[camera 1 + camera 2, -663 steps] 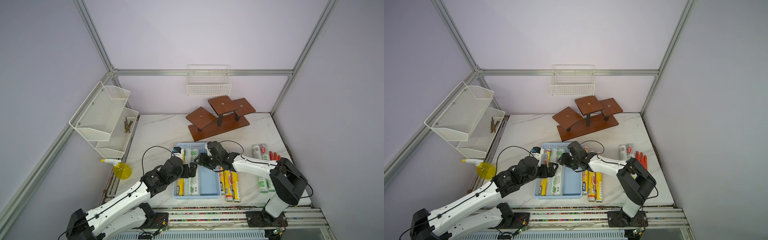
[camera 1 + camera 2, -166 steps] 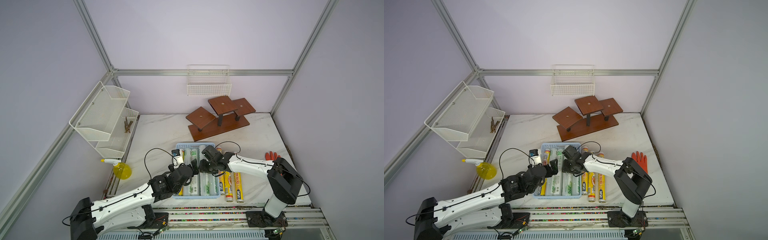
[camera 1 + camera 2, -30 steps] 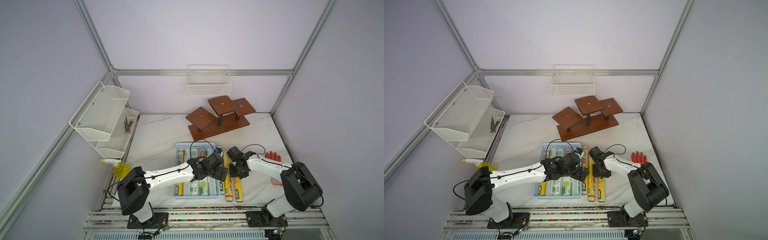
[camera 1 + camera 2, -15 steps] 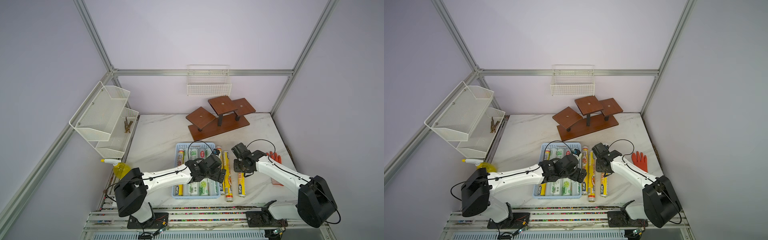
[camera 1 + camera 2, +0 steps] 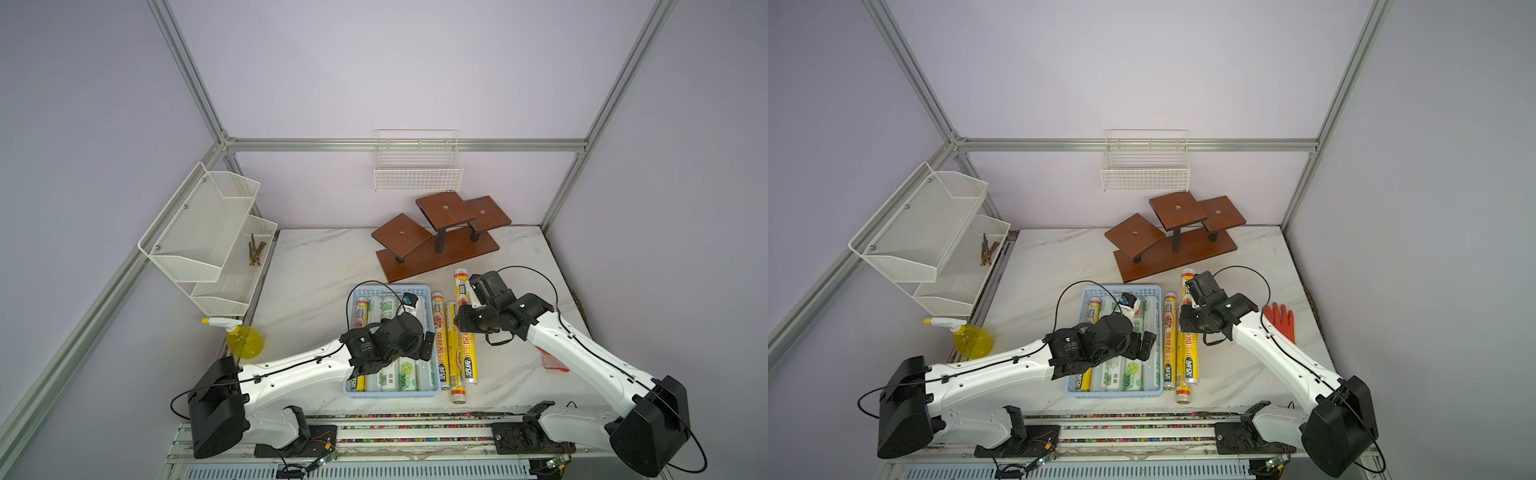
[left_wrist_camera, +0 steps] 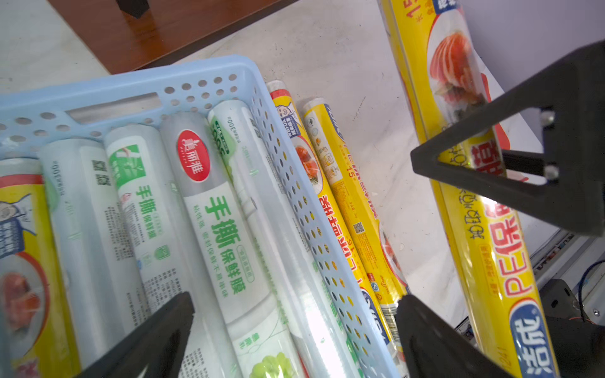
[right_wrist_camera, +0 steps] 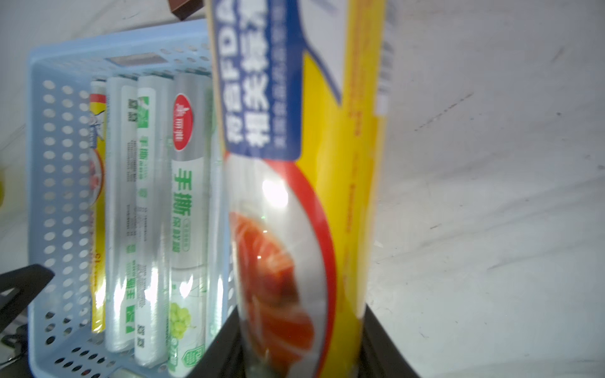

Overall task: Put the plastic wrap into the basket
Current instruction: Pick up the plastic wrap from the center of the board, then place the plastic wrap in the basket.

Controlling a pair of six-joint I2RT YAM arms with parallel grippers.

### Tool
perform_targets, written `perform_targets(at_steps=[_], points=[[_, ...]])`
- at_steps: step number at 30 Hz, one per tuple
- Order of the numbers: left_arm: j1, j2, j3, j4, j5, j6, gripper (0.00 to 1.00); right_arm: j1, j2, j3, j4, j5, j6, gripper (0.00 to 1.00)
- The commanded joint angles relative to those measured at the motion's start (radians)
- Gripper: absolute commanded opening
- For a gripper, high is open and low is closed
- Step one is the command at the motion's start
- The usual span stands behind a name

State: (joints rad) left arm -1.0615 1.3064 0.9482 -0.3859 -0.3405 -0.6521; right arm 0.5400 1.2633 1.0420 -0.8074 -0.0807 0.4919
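The held yellow roll [image 5: 469, 357] is in line with the long side of the basket, so my right gripper should keep carrying it until it rests next to the basket's yellow roll [image 5: 360, 314].
The light blue basket [image 5: 388, 286] [image 5: 1121, 286] holds a yellow roll and several whitish green-printed rolls [image 6: 222, 222] of plastic wrap. Two yellow rolls [image 5: 439, 332] [image 6: 343, 203] lie on the table along its right side. My right gripper [image 5: 465, 322] [image 7: 301, 343] is shut on a third yellow roll [image 5: 469, 361] [image 7: 294, 196], held above the table just right of those two. My left gripper [image 5: 428, 347] [image 6: 291, 327] is open and holds nothing. Its jaws straddle the basket's right wall [image 6: 294, 183] and the rightmost whitish rolls.
A red rubber glove [image 5: 1281, 322] lies on the table right of the right arm. A brown wooden stand [image 5: 440, 237] sits behind the basket. A yellow spray bottle [image 5: 245, 340], white mesh shelf [image 5: 208, 241] and wall-hung wire basket [image 5: 417, 170] stand at the left and back.
My right gripper has lifted the third yellow roll off the table, its far end now reaching farther back. The left gripper has stayed open and moved right to the basket's right edge.
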Motion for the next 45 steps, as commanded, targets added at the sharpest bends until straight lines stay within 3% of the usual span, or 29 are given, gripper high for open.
perform_targets(at_steps=[1,12,19,27,34,45], points=[[0.005,-0.066,-0.02,-0.011,-0.093,-0.024,1.0,0.037,0.03,0.051,0.071,-0.072,0.029,0.35],[0.028,-0.289,-0.145,-0.116,-0.282,-0.128,1.0,0.194,0.149,0.05,0.444,-0.225,0.299,0.35],[0.075,-0.48,-0.219,-0.28,-0.299,-0.197,1.0,0.264,0.27,0.066,0.612,-0.238,0.443,0.35],[0.1,-0.67,-0.302,-0.343,-0.285,-0.226,1.0,0.342,0.426,0.114,0.659,-0.196,0.51,0.35],[0.108,-0.662,-0.303,-0.325,-0.263,-0.209,1.0,0.36,0.518,0.153,0.647,-0.18,0.503,0.35],[0.11,-0.576,-0.291,-0.243,-0.219,-0.175,1.0,0.353,0.542,0.19,0.55,-0.098,0.453,0.37]])
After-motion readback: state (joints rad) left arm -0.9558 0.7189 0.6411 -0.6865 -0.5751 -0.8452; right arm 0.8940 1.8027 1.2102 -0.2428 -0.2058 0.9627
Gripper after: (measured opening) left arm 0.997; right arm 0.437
